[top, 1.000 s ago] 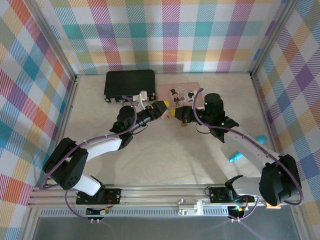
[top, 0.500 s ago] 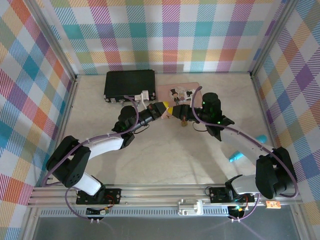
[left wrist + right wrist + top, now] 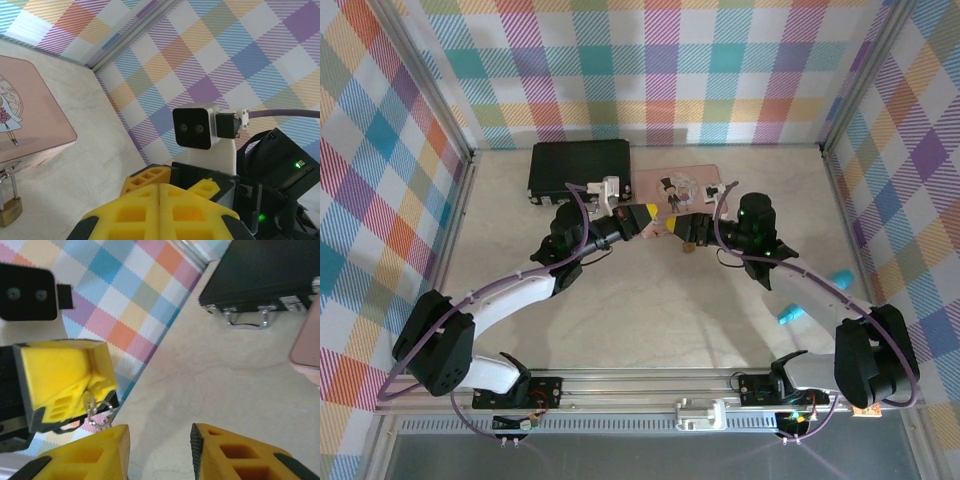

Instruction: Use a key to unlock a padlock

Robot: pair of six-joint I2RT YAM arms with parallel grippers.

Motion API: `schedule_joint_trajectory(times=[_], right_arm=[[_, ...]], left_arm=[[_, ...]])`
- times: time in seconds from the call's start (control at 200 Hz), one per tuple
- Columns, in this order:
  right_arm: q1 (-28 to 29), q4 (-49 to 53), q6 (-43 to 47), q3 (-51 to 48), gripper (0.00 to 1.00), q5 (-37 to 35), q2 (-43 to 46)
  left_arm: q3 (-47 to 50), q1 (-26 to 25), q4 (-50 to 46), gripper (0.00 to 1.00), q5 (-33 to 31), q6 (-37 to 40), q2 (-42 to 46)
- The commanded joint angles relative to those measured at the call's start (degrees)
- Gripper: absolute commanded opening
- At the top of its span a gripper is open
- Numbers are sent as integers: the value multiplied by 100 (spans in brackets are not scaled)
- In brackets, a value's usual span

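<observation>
My left gripper covers the key's blade with the key's ring end (image 3: 100, 412) free, so next my right gripper takes that ring end before my left gripper steadies the padlock (image 3: 689, 247).
The tiny brass padlock (image 3: 10, 210) hangs by its thin shackle from the front of the pink tin (image 3: 25, 115) and rests on the table; from above the padlock (image 3: 687, 246) lies just below my right fingers. My left gripper (image 3: 161, 186) has its yellow fingers pressed together. In the right wrist view the left gripper (image 3: 87, 390) pinches the small silvery key (image 3: 90, 401), whose ring (image 3: 101, 417) dangles below. My right gripper (image 3: 159, 440) stands open with nothing between its fingers, tip to tip with the left gripper (image 3: 653, 220) above the table.
A black case (image 3: 578, 165) lies at the back left, next to the pink tin (image 3: 685, 185). A turquoise object (image 3: 792, 314) lies at the right, by the right arm. Plaid walls close in the table on three sides.
My left gripper has shut on the key. My right gripper, shut before, has opened and drawn slightly right, away from the key. Both arms have shifted a little.
</observation>
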State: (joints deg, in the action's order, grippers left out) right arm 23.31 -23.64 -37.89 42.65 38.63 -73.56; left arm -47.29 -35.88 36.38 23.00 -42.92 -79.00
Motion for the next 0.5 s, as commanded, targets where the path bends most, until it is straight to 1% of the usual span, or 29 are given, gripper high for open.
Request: schedule_joint_trajectory(times=[0.0,0.115,0.25,0.495], right_arm=[[7,-1163,-209,-164,37,555,-70],[16,-1709,-348,-255,37,700,-122],[22,-2384,-796,-347,35,918,-341],[143,-2493,-801,-407,33,954,-527]], left_arm=[[-162,-24,-471,0,185,362,138],[-162,-33,-476,0,209,404,92],[-199,-33,-415,0,256,393,-1],[-201,-34,-259,0,319,373,-34]])
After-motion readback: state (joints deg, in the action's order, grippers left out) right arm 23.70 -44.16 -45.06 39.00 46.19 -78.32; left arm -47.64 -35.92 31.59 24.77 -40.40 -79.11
